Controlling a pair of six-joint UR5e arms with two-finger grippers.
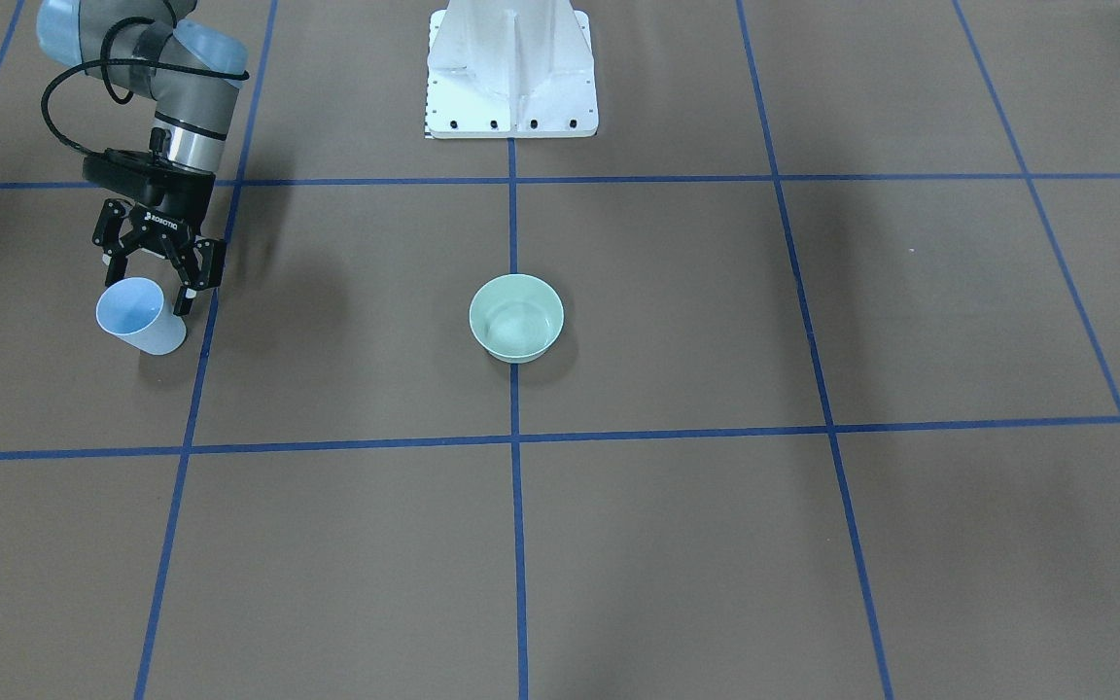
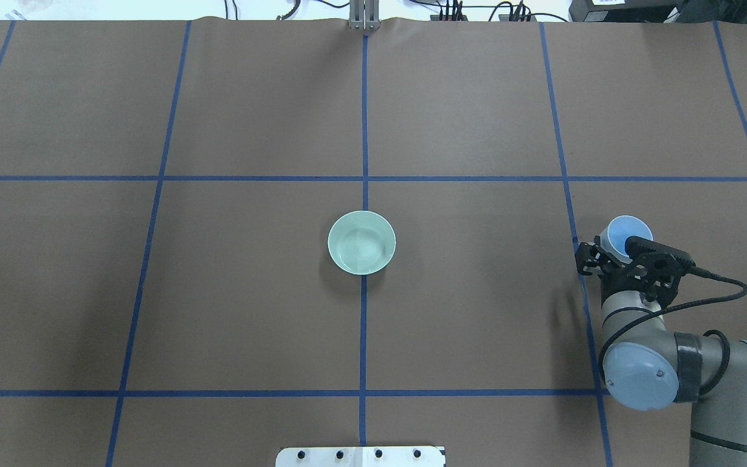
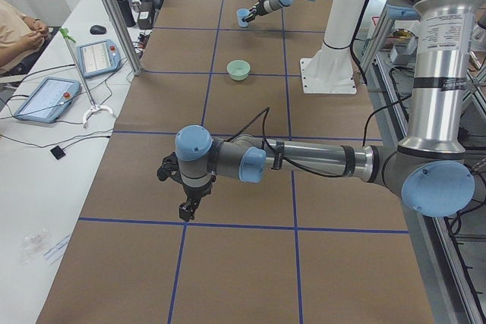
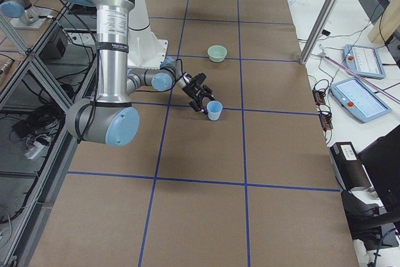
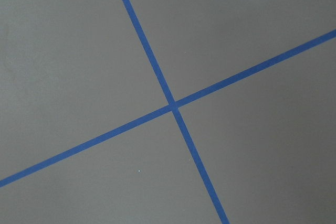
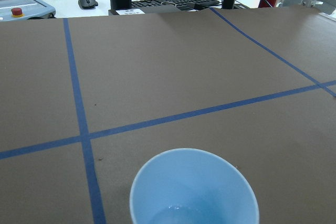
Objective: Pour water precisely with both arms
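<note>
I can see a small glint [image 6: 175,208] low inside the light-blue cup [image 1: 141,316], so water will run along the cup's inside in a thin streak when I pour.
A light-blue cup [image 1: 139,318] stands upright on the brown table, seen also as the cup [image 2: 629,232] in the overhead view. My right gripper [image 1: 148,290] is open and low just behind the cup, its fingers spread to either side of the cup's near wall. Whether they touch the cup is unclear. The right wrist view looks down into the cup [image 6: 194,187], where clear liquid glints. A pale green bowl [image 1: 516,318] sits at the table's centre. My left gripper [image 3: 184,206] hangs over bare table far from both; I cannot tell its state.
The white pedestal [image 1: 511,68] stands at the robot's side of the table. Blue tape lines [image 5: 170,104] mark a grid on the brown cover. Teach pendants [image 3: 97,57] lie on a side table, where a person [image 3: 15,32] sits.
</note>
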